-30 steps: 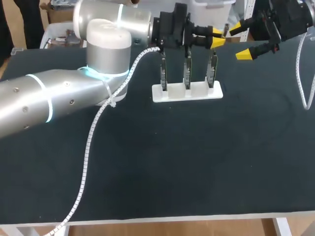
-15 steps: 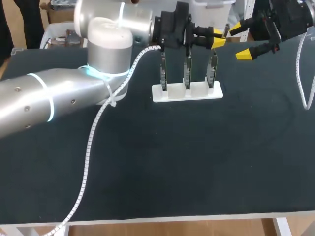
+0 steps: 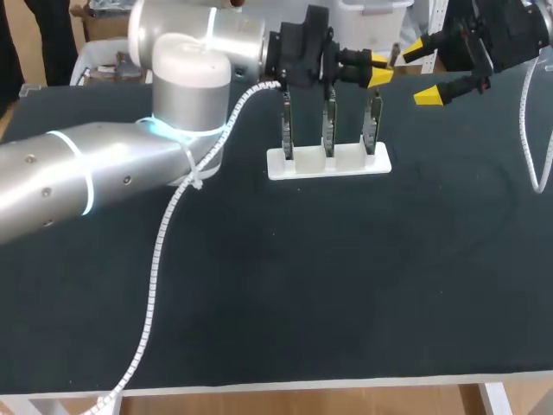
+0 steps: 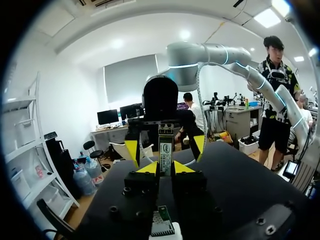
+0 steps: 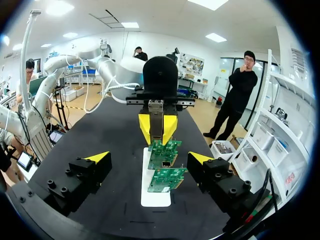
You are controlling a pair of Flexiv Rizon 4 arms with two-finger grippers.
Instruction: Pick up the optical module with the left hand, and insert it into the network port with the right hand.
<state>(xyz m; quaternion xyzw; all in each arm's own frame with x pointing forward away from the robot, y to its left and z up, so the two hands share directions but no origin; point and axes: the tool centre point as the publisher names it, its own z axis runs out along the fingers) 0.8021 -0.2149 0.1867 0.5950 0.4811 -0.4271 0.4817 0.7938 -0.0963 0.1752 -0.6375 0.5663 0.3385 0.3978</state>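
The network port (image 5: 166,164) faces up on top of the nearest circuit board. The optical module (image 3: 395,55) will therefore stay upright and stick out partway when I push it in.
My left gripper (image 3: 378,71) hangs above the right end of the white holder, shut on the slim metal optical module (image 4: 165,150), which sticks out ahead of its yellow tips (image 4: 165,168). In the right wrist view that gripper (image 5: 157,131) faces me with the module (image 5: 156,114) between its tips. My right gripper (image 3: 422,72) is open, just right of the left one and facing it, with nothing between its fingers (image 5: 149,159). Three green circuit boards (image 3: 328,121) stand upright in the white holder (image 3: 346,164), below the left gripper and left of the right one.
The white holder (image 5: 155,197) sits at the back middle of the black table (image 3: 346,285). A white ribbed cable (image 3: 160,251) trails from my left arm across the table's left part. Another cable (image 3: 531,147) hangs at the right edge.
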